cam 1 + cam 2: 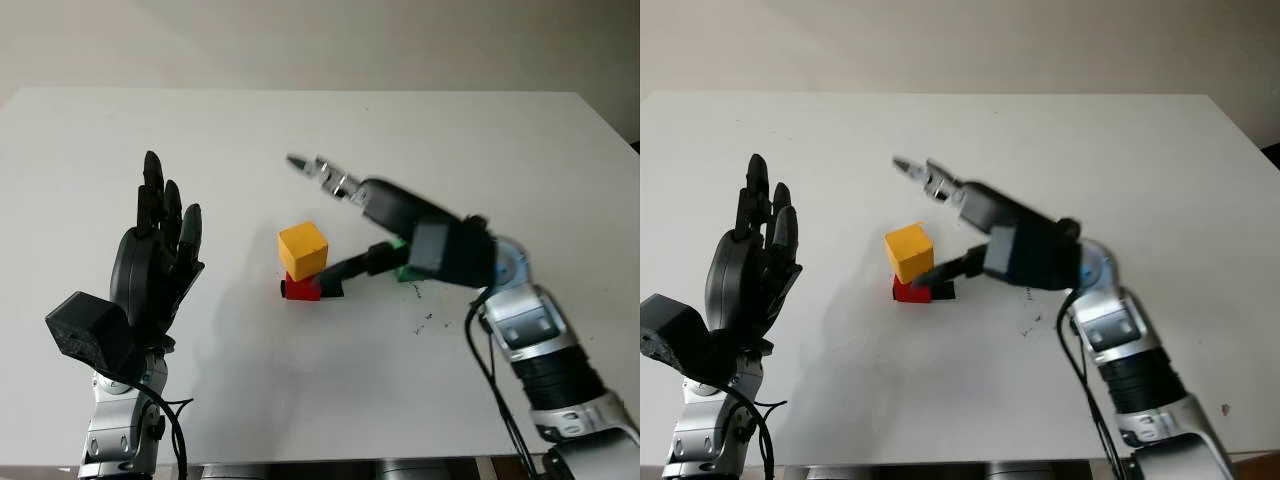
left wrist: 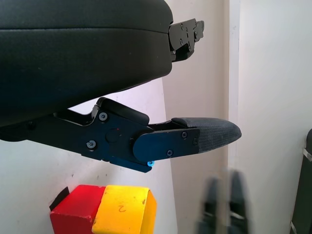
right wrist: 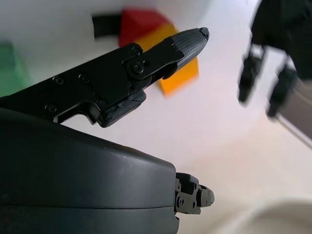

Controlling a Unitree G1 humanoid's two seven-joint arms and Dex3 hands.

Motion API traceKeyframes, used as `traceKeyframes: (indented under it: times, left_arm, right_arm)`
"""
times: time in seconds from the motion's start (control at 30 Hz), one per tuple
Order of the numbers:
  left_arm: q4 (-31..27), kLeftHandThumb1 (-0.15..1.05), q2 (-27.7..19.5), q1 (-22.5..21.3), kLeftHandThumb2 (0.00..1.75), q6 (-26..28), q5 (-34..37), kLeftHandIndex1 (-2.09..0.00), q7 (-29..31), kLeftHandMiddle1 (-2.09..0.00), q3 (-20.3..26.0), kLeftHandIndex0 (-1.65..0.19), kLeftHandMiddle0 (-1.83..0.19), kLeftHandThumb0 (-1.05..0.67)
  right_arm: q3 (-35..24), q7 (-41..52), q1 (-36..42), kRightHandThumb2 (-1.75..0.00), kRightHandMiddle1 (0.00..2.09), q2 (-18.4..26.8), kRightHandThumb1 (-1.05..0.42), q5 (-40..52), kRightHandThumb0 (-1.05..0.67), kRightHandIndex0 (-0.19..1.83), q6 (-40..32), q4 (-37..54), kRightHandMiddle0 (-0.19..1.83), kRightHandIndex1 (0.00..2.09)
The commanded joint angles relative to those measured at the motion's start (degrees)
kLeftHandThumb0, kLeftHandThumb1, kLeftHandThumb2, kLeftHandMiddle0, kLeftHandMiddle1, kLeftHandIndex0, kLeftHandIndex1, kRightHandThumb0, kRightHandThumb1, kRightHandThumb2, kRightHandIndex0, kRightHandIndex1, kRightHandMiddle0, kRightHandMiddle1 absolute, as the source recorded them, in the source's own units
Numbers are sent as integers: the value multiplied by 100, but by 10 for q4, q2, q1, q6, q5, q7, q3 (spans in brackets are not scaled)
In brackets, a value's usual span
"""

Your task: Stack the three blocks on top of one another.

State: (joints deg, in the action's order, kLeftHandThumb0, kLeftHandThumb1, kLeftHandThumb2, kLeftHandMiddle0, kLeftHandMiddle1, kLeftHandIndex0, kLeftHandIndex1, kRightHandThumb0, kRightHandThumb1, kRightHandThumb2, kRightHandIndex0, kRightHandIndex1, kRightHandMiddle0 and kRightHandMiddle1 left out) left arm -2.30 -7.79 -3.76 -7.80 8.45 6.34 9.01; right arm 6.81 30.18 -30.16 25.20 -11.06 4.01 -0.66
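Note:
Small dark ink marks (image 1: 418, 291) lead up to the edge of the green block (image 1: 408, 273), so the robot should expect more marks to show when it lifts the green block.
A yellow block (image 1: 303, 248) sits on top of a red block (image 1: 300, 289) in the middle of the white table (image 1: 300, 400). To their right, a green block (image 1: 407, 272) lies on the table, mostly hidden behind my right hand. The right hand (image 1: 335, 225) is open and holds nothing. It hovers just right of the stack, with its thumb (image 1: 350, 267) reaching down to the red block's right side and its fingers (image 1: 325, 177) stretched past the stack. My left hand (image 1: 160, 250) is open and raised upright at the left, well away from the blocks.
Small dark ink marks (image 1: 425, 320) dot the table in front of the green block. The table's far edge (image 1: 300, 90) meets a pale wall. The table's right edge (image 1: 610, 125) runs well to the right of the right arm.

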Motion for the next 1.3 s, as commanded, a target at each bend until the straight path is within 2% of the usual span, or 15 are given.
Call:
traceKeyframes:
  times: [0.0, 0.2, 0.33, 0.53, 0.77, 1.07, 1.27]
  left_arm:
    - [-6, 105, 2, 6, 48, 0, -2, 0, -1, -5, 0, 19, 19, -75]
    - [-18, 105, -2, 12, 49, 12, 2, 0, 1, -4, 1, 19, 19, -75]
    - [-21, 105, -5, 14, 50, 13, 3, 0, 3, -4, 5, 19, 19, -74]
    - [-14, 105, -11, 7, 51, 13, 4, 0, 10, -5, 9, 19, 19, -74]
    - [-6, 105, -14, -4, 52, 10, 2, 0, 16, -5, 8, 19, 18, -74]
    - [-17, 105, -17, 0, 52, 19, -2, 0, 15, -6, 9, 19, 18, -74]
    - [-20, 105, -15, 3, 51, 24, 2, 0, 17, -5, 10, 19, 18, -74]
  right_arm:
    - [-26, -8, -3, -6, 9, 23, -87, 4, -64, -19, 4, 24, -10, 0]
    - [-78, -23, 17, -5, 13, 73, -85, 9, -64, -19, 17, 18, -1, 0]
    - [-101, -12, 52, -5, 12, 112, -85, 6, -63, -19, -8, 31, 0, 0]
    - [-101, -10, 103, -5, 11, 169, -85, -42, -64, -16, 8, 40, 7, 3]
    - [-49, -10, 105, -5, 9, 181, -84, -110, -67, -16, 32, 5, 13, 4]
    - [15, -52, 70, -5, 8, 169, -82, -181, -70, -12, 85, -90, 17, 7]
    - [42, -78, 43, -5, 8, 158, -82, -199, -65, -11, 108, -147, 20, 6]
